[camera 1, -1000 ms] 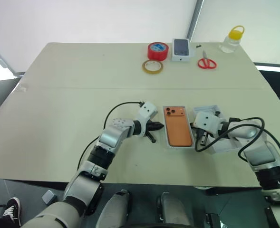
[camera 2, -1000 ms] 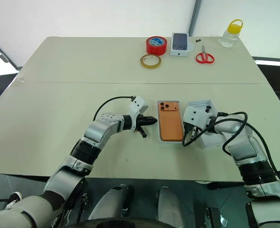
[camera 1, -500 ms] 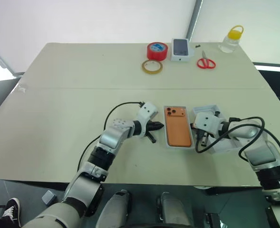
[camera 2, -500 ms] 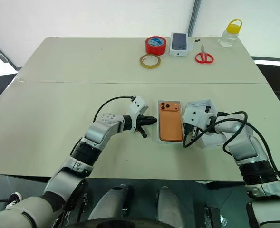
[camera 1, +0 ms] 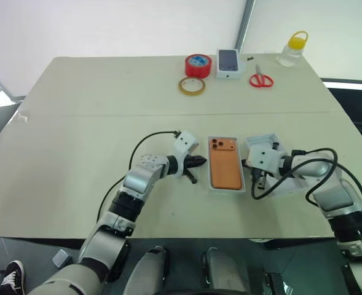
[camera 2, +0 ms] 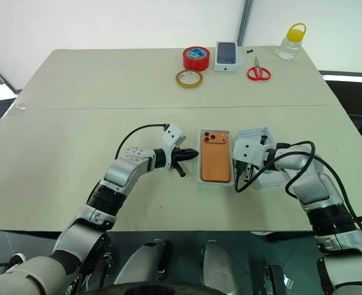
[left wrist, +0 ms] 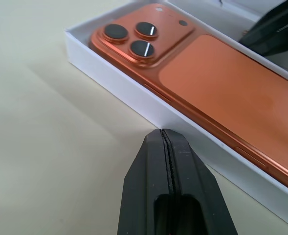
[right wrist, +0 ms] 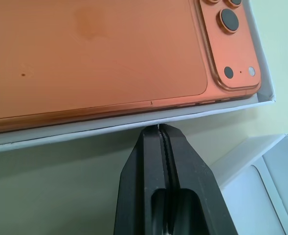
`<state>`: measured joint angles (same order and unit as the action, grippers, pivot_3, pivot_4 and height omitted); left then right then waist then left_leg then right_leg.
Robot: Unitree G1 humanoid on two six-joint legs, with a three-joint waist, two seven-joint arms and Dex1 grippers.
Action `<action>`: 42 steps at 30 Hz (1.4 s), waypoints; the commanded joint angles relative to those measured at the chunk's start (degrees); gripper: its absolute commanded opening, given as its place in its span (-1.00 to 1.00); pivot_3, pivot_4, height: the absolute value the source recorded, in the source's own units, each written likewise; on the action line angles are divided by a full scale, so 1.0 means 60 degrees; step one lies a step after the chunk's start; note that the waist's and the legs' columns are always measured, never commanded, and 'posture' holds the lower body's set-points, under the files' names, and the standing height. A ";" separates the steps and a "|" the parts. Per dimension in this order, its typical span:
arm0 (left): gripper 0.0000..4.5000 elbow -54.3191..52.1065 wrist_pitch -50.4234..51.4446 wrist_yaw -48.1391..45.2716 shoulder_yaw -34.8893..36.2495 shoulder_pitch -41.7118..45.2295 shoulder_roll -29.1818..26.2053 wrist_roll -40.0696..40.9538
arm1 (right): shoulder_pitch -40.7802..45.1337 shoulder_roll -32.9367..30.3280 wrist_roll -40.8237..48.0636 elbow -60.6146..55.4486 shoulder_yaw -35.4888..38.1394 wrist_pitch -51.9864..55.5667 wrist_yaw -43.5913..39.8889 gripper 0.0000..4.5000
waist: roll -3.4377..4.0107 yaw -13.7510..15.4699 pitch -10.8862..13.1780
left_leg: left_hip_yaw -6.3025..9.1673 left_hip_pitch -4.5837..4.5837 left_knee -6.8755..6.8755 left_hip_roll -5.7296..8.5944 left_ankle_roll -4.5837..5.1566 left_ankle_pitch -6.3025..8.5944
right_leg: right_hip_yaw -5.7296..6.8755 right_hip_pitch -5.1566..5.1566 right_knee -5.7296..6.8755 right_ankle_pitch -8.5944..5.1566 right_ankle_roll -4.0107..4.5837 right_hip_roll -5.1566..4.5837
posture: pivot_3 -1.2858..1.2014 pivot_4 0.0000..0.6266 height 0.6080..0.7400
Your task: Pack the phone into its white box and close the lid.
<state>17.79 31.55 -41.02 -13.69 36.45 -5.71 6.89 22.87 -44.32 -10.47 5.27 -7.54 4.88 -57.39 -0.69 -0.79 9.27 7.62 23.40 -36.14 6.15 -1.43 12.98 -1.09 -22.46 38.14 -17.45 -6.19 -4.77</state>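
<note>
I should use my right gripper to pinch the lid's side (right wrist: 246, 156) facing the box and turn the lid over first, because the lid lies open side up (right wrist: 263, 203) beside the box.
The orange phone (camera 1: 224, 163) lies camera side up inside the shallow white box (camera 1: 227, 190) at the middle of the table. My left gripper (camera 1: 200, 161) is shut and empty. Its tip rests just outside the box's left wall (left wrist: 114, 73), near the phone's camera end. My right gripper (camera 1: 256, 178) is also shut and empty, and its tip (right wrist: 159, 128) sits against the box's right wall (right wrist: 60, 132). The lid (camera 1: 263, 139) lies open side up on the table to the right of the box, partly under my right arm and its cable.
At the table's far edge stand a red tape roll (camera 1: 197, 65), a tan tape ring (camera 1: 192, 86), a small box printed with a dark phone (camera 1: 228, 63), red scissors (camera 1: 261, 80) and a yellow-capped bottle (camera 1: 291, 50). The table's front edge runs close below both arms.
The whole picture has shifted slightly with the camera. Both grippers, the phone, the box and the lid stand as before.
</note>
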 commanded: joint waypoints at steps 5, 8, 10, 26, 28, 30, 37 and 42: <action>-0.99 -0.0380 -0.0216 0.0170 0.0195 -0.0012 -0.0028 0.0124 | 0.0473 -0.0143 0.0022 0.0488 -0.0223 -0.0289 0.0004 -0.98 | 0.0000 0.0013 0.0000 | -0.0001 0.0001 -0.0001 0.0001 -0.0003 -0.0001 | -0.0002 -0.0001 -0.0001 0.0000 0.0000 0.0000 | 0.03 -0.52 1.00; -0.99 -0.0412 -0.0310 0.0443 0.0487 -0.0012 0.0001 0.0227 | 0.0639 -0.0147 -0.0186 0.0733 -0.0219 -0.0693 0.0326 -0.98 | -0.0001 0.0004 0.0000 | 0.0000 0.0001 -0.0001 0.0001 -0.0003 -0.0002 | -0.0002 -0.0001 0.0000 0.0000 0.0000 0.0000 | 0.03 -0.52 1.00; -0.99 -0.0595 -0.0413 0.0441 0.0588 -0.0094 -0.0025 0.0302 | 0.0960 -0.0013 -0.0429 0.1182 -0.0248 -0.0789 0.0767 -0.98 | 0.0000 -0.0002 0.0000 | -0.0001 0.0000 -0.0002 0.0000 -0.0003 -0.0002 | -0.0003 -0.0002 0.0001 0.0000 0.0000 0.0000 | 0.03 -0.52 1.00; -0.99 -0.2134 -0.0351 0.0370 0.1459 -0.0605 -0.1240 0.0859 | 0.1857 0.0476 0.0338 0.1890 0.0275 0.0197 0.1440 -0.98 | 0.0002 -0.0030 0.0002 | -0.0004 0.0005 0.0001 -0.0001 -0.0011 -0.0007 | -0.0011 -0.0015 0.0006 0.0001 0.0002 0.0004 | 0.03 -0.52 1.00; -0.75 -0.2698 -0.0164 -0.0211 0.1766 -0.0872 -0.1858 0.1344 | 0.1534 0.0374 0.1290 0.1078 0.0807 0.1150 0.0824 -0.74 | 0.0005 -0.0042 0.0003 | -0.0005 0.0005 0.0005 -0.0007 -0.0013 -0.0008 | -0.0019 -0.0018 0.0009 0.0002 0.0004 0.0007 | 0.03 -0.52 1.00; -0.43 -0.3026 -0.0140 -0.0412 0.1931 -0.1059 -0.2286 0.1529 | 0.1262 0.0090 0.1300 0.0746 0.0986 0.1290 0.0869 -0.42 | 0.0007 -0.0005 0.0003 | -0.0004 0.0005 0.0007 -0.0014 -0.0013 -0.0008 | -0.0018 -0.0020 0.0008 0.0002 0.0004 0.0011 | 0.03 -0.52 1.00; 0.96 -0.3953 -0.0354 -0.1455 0.2442 -0.2080 -0.3404 0.2399 | 0.0491 0.0642 0.2090 -0.1113 0.2199 0.3829 0.2350 0.98 | 0.0007 0.0026 0.0003 | -0.0004 0.0006 0.0012 -0.0006 -0.0009 -0.0005 | -0.0022 -0.0020 0.0001 0.0002 0.0006 -0.0004 | 0.03 -0.52 1.00; 0.96 -0.4279 -0.2309 -0.1483 0.2447 -0.2920 -0.3690 0.1814 | -0.1355 0.1370 0.2055 -0.3464 0.2441 0.5646 0.3584 0.98 | 0.0010 0.0044 0.0002 | 0.0000 0.0009 0.0023 -0.0013 -0.0010 -0.0005 | -0.0022 -0.0026 0.0001 0.0001 0.0008 -0.0002 | 0.03 -0.52 1.00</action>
<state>-5.51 21.66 -49.77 -0.24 19.18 -27.00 18.47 15.38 -36.33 1.91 -11.22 5.02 35.63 -38.63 -0.64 -0.53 9.29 7.61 23.45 -36.02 6.09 -1.48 12.95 -1.23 -22.61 38.15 -17.44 -6.14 -4.80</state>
